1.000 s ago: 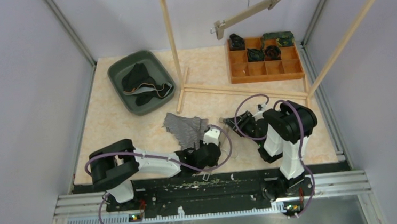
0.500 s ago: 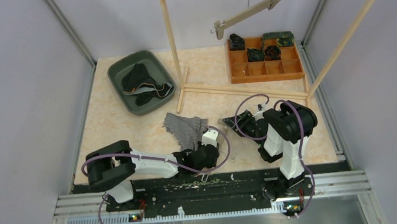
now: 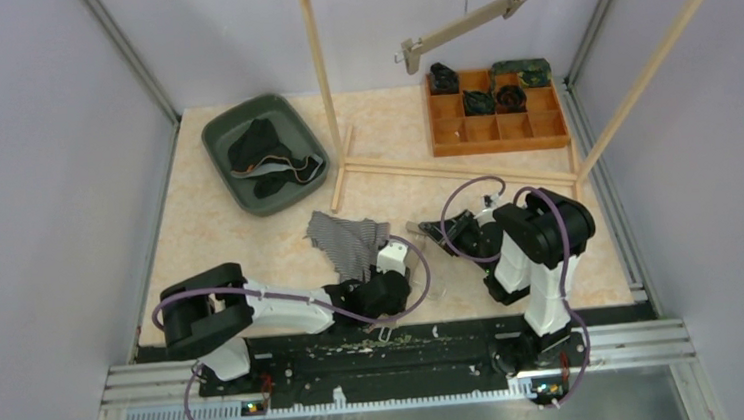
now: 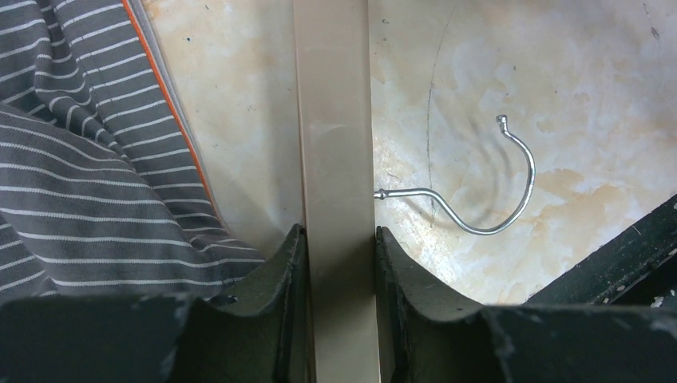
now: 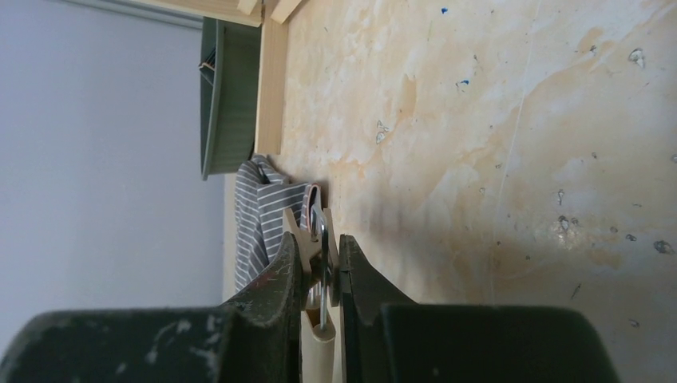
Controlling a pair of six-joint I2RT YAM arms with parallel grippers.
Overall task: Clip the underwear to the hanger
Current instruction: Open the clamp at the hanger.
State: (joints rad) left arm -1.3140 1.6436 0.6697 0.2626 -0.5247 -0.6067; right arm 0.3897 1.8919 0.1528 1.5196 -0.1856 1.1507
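My right gripper's fingers are too close to the clip's spring (image 5: 314,257) to open the clip wide. Next, I open them, move back and squeeze the clip's handles (image 5: 310,300).
The grey striped underwear (image 3: 347,240) lies crumpled on the table between the two arms, and its edge shows in the left wrist view (image 4: 80,159). My left gripper (image 3: 380,295) (image 4: 335,239) is shut on the beige bar of a wooden hanger (image 4: 331,144). The hanger's metal hook (image 4: 495,199) rests on the table to the right of the bar. My right gripper (image 3: 430,233) (image 5: 321,247) is shut on the hanger's wooden clip (image 5: 319,231), squeezing it at its metal spring. The underwear (image 5: 259,207) lies just beyond that clip.
A second wooden hanger (image 3: 464,22) hangs from the rail of the wooden rack (image 3: 324,93). A green bin (image 3: 263,153) with dark garments stands at the back left. An orange divided tray (image 3: 496,110) with folded items stands at the back right.
The left arm has moved its elbow out slightly to the left. The right gripper has closed on the clip.
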